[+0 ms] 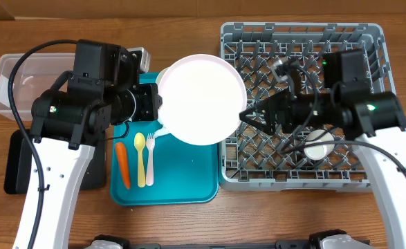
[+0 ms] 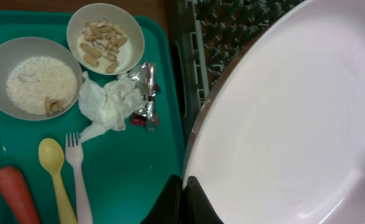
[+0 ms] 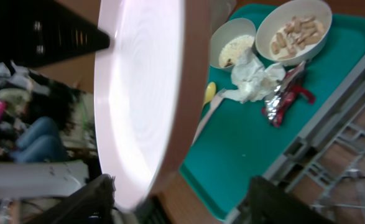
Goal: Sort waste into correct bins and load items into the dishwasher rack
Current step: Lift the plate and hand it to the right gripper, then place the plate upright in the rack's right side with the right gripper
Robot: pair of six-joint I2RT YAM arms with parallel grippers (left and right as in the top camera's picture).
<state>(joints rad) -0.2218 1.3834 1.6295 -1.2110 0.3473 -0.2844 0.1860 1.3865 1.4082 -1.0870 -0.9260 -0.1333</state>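
Note:
The plate [image 1: 164, 99] is held by its rim in my left gripper, short of the dishwasher rack. My right gripper should grab the opposite rim [image 1: 242, 104] and load the plate.
The large pale plate [image 1: 203, 99] hangs tilted above the teal tray's right edge, and my left gripper [image 1: 160, 104] is shut on its left rim [image 2: 183, 186]. My right gripper [image 1: 247, 114] stands open at the plate's right rim. In the right wrist view the plate [image 3: 138, 93] is edge-on between the spread jaws [image 3: 179, 202], close to the left finger [image 3: 83, 199]. On the tray lie a rice bowl [image 2: 33, 78], a nut bowl [image 2: 105, 38], a napkin [image 2: 110, 102], a wrapper [image 2: 146, 93], a carrot [image 1: 122, 164], a yellow spoon [image 1: 140, 159] and a white fork [image 1: 149, 159].
The grey dishwasher rack [image 1: 368, 41] fills the right side with a white cup [image 1: 318, 145] in it. The teal tray [image 1: 182, 187] sits at the middle. A clear tub [image 1: 23, 76] stands at the far left, with a black tray [image 1: 16, 166] in front of it.

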